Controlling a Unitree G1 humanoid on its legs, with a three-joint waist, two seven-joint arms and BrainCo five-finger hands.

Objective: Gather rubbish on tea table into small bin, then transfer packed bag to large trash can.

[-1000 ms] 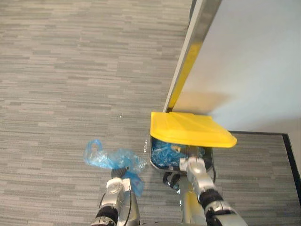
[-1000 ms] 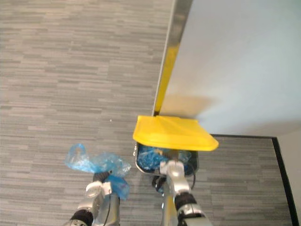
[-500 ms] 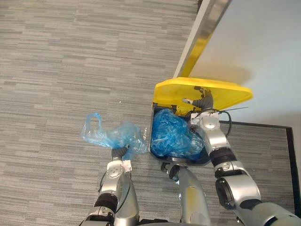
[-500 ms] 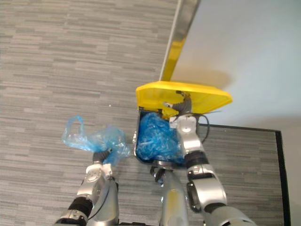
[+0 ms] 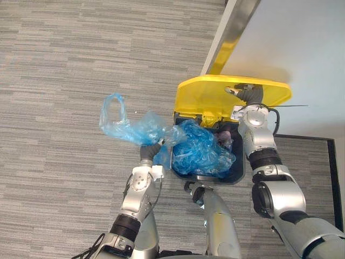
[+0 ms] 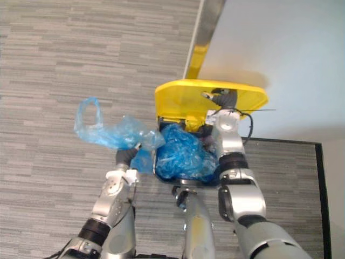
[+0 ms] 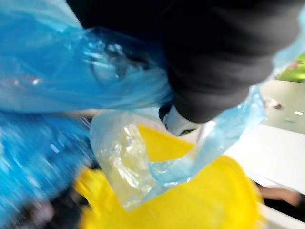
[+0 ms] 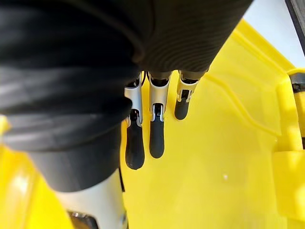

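Observation:
The packed blue bag will stay heaped near the can's rim when I lower the bag in, because the crumpled blue plastic already inside bulges across the can's opening.
A packed blue plastic bag hangs above the carpet just left of the large trash can. My left hand is shut on its gathered neck, and a loose handle loop sticks up at the far left. In the left wrist view the bag bunches under my hand's cover, with the yellow lid past it. The can's yellow lid is tipped up and back. My right hand is open, its straight fingers pressing the lid's underside. A blue liner bulges inside the can.
A white wall panel with a shiny metal edge rises right behind the can. Grey striped carpet spreads to the left and front. A dark floor strip runs along the right side.
My left hand has raised the blue bag and brought it right, up against the can's rim. My right hand has pushed the yellow lid from about half open to tipped well back.

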